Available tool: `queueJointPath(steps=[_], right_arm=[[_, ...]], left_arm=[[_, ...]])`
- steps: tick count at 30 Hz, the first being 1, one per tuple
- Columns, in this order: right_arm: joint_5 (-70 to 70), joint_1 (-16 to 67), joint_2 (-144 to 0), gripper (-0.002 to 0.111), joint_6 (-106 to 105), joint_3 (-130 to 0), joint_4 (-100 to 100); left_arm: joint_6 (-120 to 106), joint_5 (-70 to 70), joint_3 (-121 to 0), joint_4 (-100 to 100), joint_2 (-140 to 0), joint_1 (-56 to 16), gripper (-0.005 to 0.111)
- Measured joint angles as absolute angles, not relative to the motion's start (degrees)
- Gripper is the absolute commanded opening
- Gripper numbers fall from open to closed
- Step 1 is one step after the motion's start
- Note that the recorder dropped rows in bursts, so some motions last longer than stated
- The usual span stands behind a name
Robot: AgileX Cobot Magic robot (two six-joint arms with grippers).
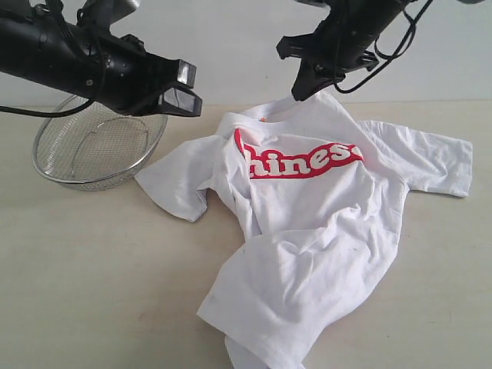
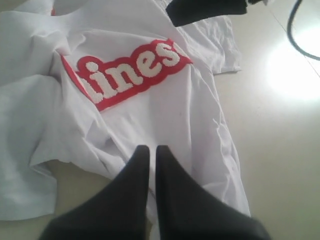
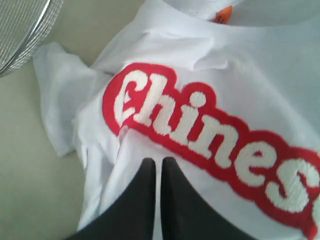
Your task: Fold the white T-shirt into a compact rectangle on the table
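Note:
The white T-shirt's hem corner [image 1: 207, 310] sticks out over clear tabletop. My right gripper should keep moving toward that corner until its open fingers are on both sides of it.
The white T-shirt [image 1: 307, 207] lies crumpled and face up on the table [image 1: 92, 261], its red "Chinese" lettering [image 1: 300, 157] across the chest and its hem bunched toward the front edge. An orange neck tag [image 3: 225, 13] shows at the collar. My left gripper [image 1: 191, 100] hovers shut and holds nothing, up and left of the shirt's left sleeve; its black fingertips [image 2: 141, 152] point over the shirt's body. Above the collar area my right gripper [image 1: 298, 92] is shut too, its fingertips [image 3: 148, 165] pointing down toward the shirt, gripping nothing.
A steel mesh bowl [image 1: 98, 150] stands at the back left, under the left arm and close to the shirt's left sleeve [image 1: 173, 181]. The right sleeve [image 1: 430, 157] spreads toward the right edge. Bare tabletop lies at the front left.

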State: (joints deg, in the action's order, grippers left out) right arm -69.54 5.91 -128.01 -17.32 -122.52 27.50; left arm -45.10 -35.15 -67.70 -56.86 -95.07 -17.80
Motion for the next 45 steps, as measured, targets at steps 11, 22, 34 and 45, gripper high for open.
queueJointPath(steps=[11, 22, 34, 45], right_arm=[[-66.41, 5.64, -107.68, 0.000, -23.04, -89.53, 28.68], [-57.63, 14.13, -85.80, 0.010, -43.49, -55.30, 45.85], [-39.19, 30.42, -91.95, 0.060, -47.93, -52.80, 43.62], [-32.28, 36.89, -95.88, 0.075, -48.32, -52.66, 42.87]], left_arm=[[-44.06, -38.73, -67.70, -56.15, -95.07, -17.80, 0.004], [-44.06, -40.06, -67.70, -55.91, -95.07, -17.80, 0.004], [-42.46, -43.13, -67.70, -55.77, -95.04, -17.80, 0.004], [-42.46, -43.43, -67.70, -55.10, -95.04, -17.80, 0.004]])
